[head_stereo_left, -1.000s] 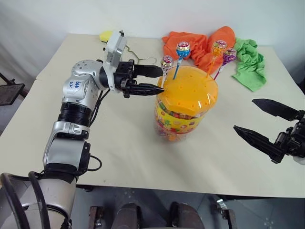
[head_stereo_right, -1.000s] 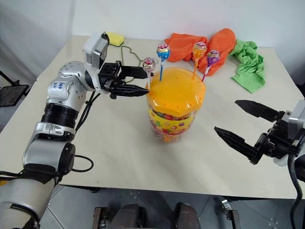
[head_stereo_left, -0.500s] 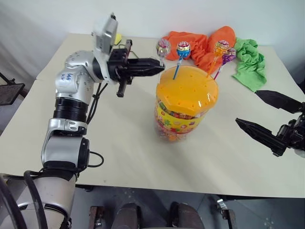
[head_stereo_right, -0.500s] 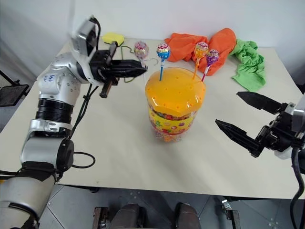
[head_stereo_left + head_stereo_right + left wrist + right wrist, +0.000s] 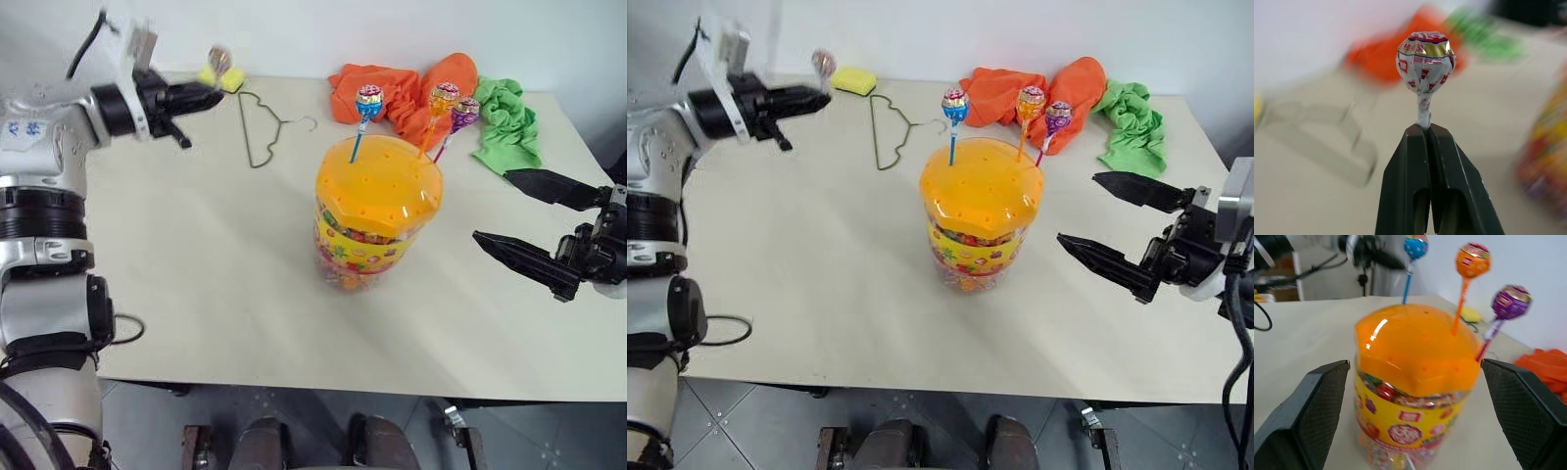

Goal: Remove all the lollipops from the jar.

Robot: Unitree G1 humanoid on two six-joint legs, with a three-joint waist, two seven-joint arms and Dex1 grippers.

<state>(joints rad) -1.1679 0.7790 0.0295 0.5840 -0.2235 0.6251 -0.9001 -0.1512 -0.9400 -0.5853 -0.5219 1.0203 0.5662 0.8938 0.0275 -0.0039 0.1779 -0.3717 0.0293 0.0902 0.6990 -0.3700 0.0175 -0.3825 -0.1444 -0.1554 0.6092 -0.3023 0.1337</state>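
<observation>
I should keep moving my left gripper down to the empty tabletop [image 5: 789, 220] beside the jar and let go there, as the white lollipop [image 5: 824, 63] is clear of the jar's lid.
The jar [image 5: 377, 211] stands mid-table, a clear tub with a domed orange lid and a yellow label. Three lollipops stick up from the lid: blue stick [image 5: 368, 100], orange stick [image 5: 443, 98], purple stick [image 5: 464, 113]. Far left, above the table's back corner, my left gripper [image 5: 214, 90] is shut on the stick of a fourth lollipop [image 5: 1425, 61], whose wrapped head rises above the fingertips. My right gripper [image 5: 490, 208] is open to the right of the jar, higher than its lid and not touching it; the right wrist view shows the jar [image 5: 1413, 382] between the two fingers.
A wire hanger [image 5: 260, 127] lies on the table behind and left of the jar. A yellow sponge [image 5: 853, 79] sits at the back left. Orange cloth [image 5: 411, 83] and green cloth [image 5: 507, 122] are bunched at the back right.
My left gripper closed on the white-stick lollipop, pulled it out of the lid and swung it far to the left. The right gripper stayed open beside the jar.
</observation>
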